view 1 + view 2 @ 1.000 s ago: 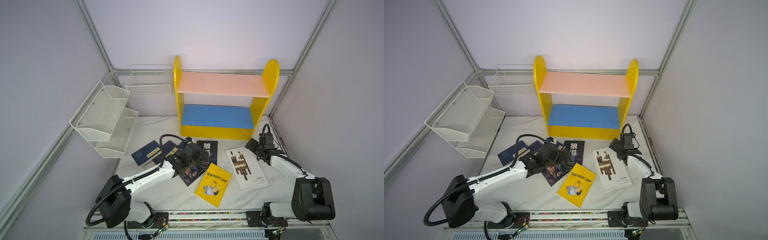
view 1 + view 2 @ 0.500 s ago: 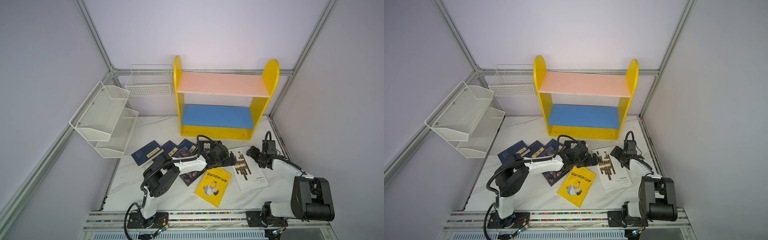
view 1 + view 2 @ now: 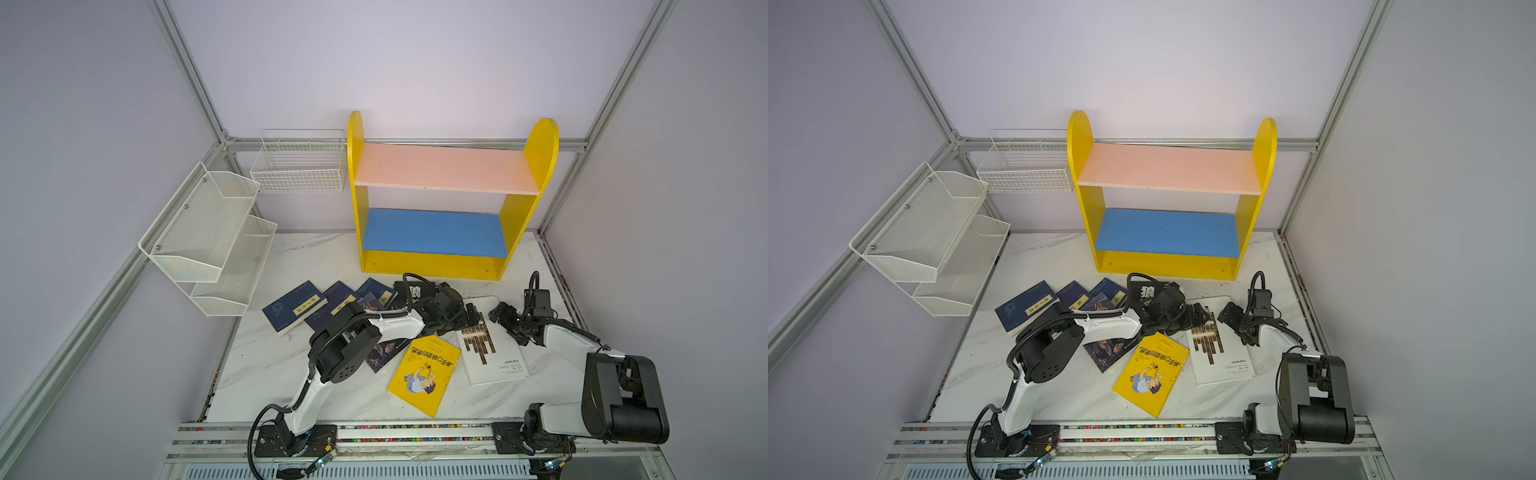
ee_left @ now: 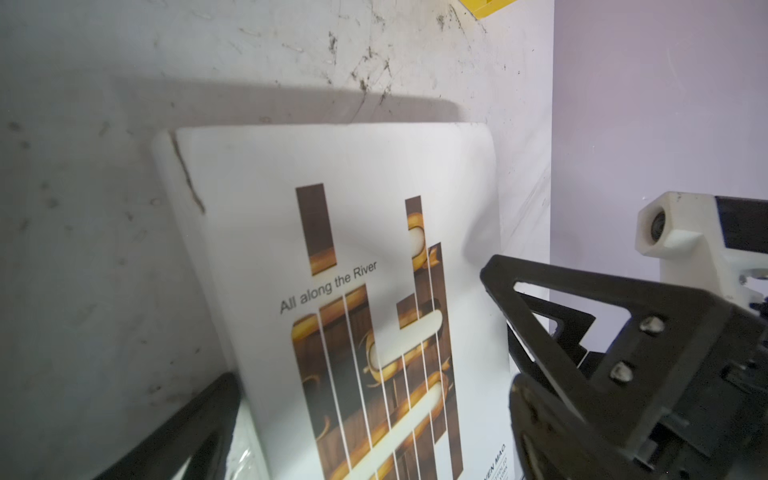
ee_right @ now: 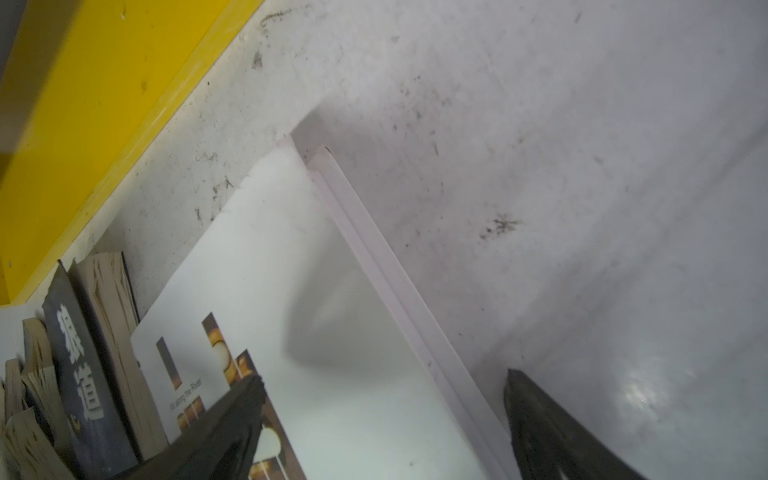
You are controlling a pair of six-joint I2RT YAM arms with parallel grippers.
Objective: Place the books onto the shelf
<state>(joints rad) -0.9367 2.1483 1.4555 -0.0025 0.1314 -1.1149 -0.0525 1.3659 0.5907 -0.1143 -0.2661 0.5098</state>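
The white book's edge (image 3: 466,352) is low down next to the black wolf book (image 3: 406,289), so my right gripper needs to push the white book onto the wolf book so that my left gripper can take the white book.
Several books lie on the table in front of the yellow shelf (image 3: 540,153). Three are navy (image 3: 293,309), one is a black wolf book (image 3: 411,291), one a dark portrait book (image 3: 386,351) and one a yellow cartoon book (image 3: 424,374). The larger white book (image 3: 492,353) lies flat at the right. My left gripper (image 3: 469,316) is open, low at that book's far left part; in the left wrist view the white book (image 4: 374,249) fills the gap. My right gripper (image 3: 503,313) is open, and in the right wrist view the right gripper (image 5: 384,409) straddles the white book's (image 5: 332,332) right edge.
A white mesh tiered rack (image 3: 208,237) hangs on the left wall and a white wire basket (image 3: 299,166) at the back. The right wall and table rail (image 3: 561,282) run close beside my right arm. The shelf's yellow base (image 5: 83,104) stands just beyond the books.
My left arm has swung right, from over the dark portrait book to the white book's left side. My right gripper has come down and left onto the white book's right edge.
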